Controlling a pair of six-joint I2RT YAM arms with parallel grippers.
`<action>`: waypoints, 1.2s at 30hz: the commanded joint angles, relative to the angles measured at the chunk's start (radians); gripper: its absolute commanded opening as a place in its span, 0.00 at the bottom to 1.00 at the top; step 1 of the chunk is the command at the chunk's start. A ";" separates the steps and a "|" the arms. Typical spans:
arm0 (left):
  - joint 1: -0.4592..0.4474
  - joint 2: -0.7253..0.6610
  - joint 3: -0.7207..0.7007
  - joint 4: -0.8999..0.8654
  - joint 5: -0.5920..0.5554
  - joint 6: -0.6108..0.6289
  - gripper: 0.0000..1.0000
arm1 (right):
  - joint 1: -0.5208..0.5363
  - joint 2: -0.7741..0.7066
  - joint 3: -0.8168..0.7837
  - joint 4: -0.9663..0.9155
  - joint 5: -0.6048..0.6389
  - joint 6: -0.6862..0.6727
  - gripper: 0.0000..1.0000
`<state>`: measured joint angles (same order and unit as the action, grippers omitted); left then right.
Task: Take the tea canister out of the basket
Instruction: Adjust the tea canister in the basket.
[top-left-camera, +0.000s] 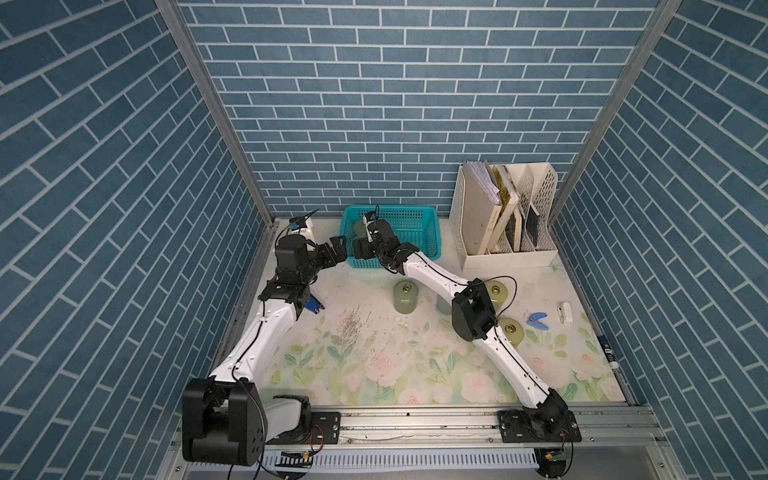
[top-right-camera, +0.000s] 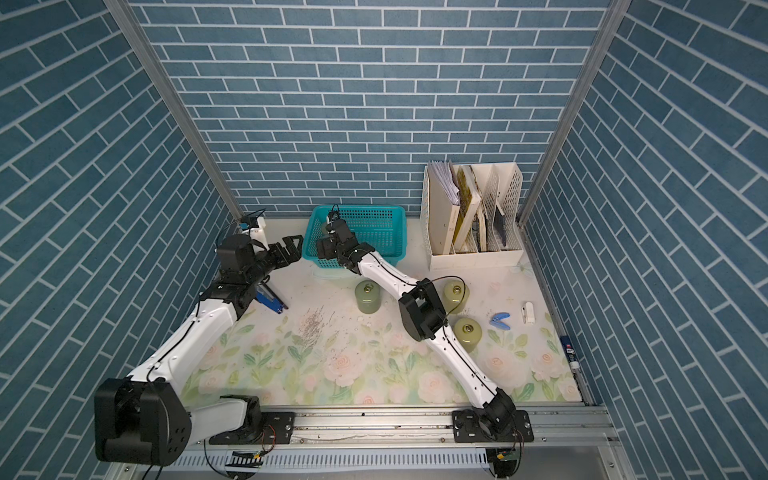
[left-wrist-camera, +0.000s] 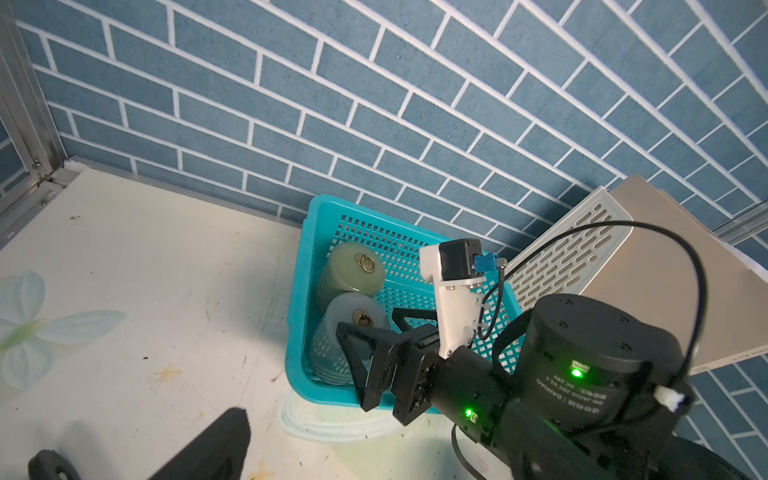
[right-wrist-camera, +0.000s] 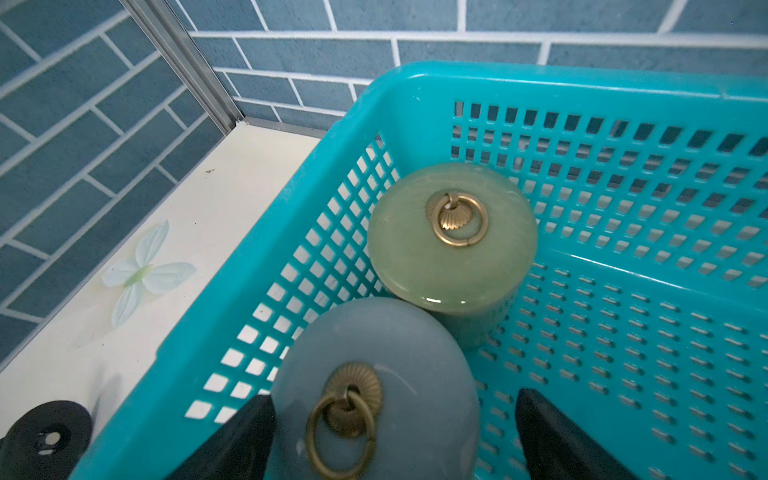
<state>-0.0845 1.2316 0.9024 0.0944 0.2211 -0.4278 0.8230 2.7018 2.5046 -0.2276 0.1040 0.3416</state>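
Next, my right gripper pulls the grey-blue canister (right-wrist-camera: 416, 372) toward the basket's middle (top-left-camera: 406, 230) before lifting it, since it stands close against the green canister and the basket's end.
The teal basket (top-left-camera: 415, 232) (right-wrist-camera: 582, 79) stands against the back wall. Two tea canisters with brass ring pulls stand upright and touching in its left end: a grey-blue one (right-wrist-camera: 395, 353) (left-wrist-camera: 353, 309) nearer me and a green one (right-wrist-camera: 453, 257) (left-wrist-camera: 353, 266) behind it. My right gripper (right-wrist-camera: 395, 397) (left-wrist-camera: 382, 332) reaches down into the basket and straddles the grey-blue canister. One of its fingers (right-wrist-camera: 249, 432) lies against the lid's edge, while a gap separates the lid from the second one. My left gripper (top-left-camera: 337, 249) (top-right-camera: 291, 249) hovers open and empty just outside the basket's left wall.
A cream file rack (top-left-camera: 503, 216) with papers fills the back right corner. Three green canisters (top-left-camera: 405, 297) (top-left-camera: 496, 291) (top-left-camera: 511, 330) stand on the floral mat, two of them beside my right forearm. A blue stapler (top-left-camera: 312, 306), scattered staples (top-left-camera: 351, 328), a blue clip (top-left-camera: 537, 321) and a small white object (top-left-camera: 565, 312) lie about.
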 joint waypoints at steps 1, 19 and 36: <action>0.002 -0.016 -0.017 0.014 -0.006 0.012 1.00 | -0.027 -0.016 -0.095 -0.065 0.029 -0.036 0.93; 0.002 0.011 0.003 0.013 0.001 0.012 1.00 | -0.105 -0.260 -0.458 0.038 0.094 -0.046 0.94; 0.002 0.024 0.024 -0.010 0.055 0.004 1.00 | -0.096 -0.325 -0.443 0.155 -0.009 -0.131 1.00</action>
<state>-0.0845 1.2564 0.9085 0.0841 0.2604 -0.4278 0.7147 2.3737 1.9999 -0.0959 0.1268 0.2604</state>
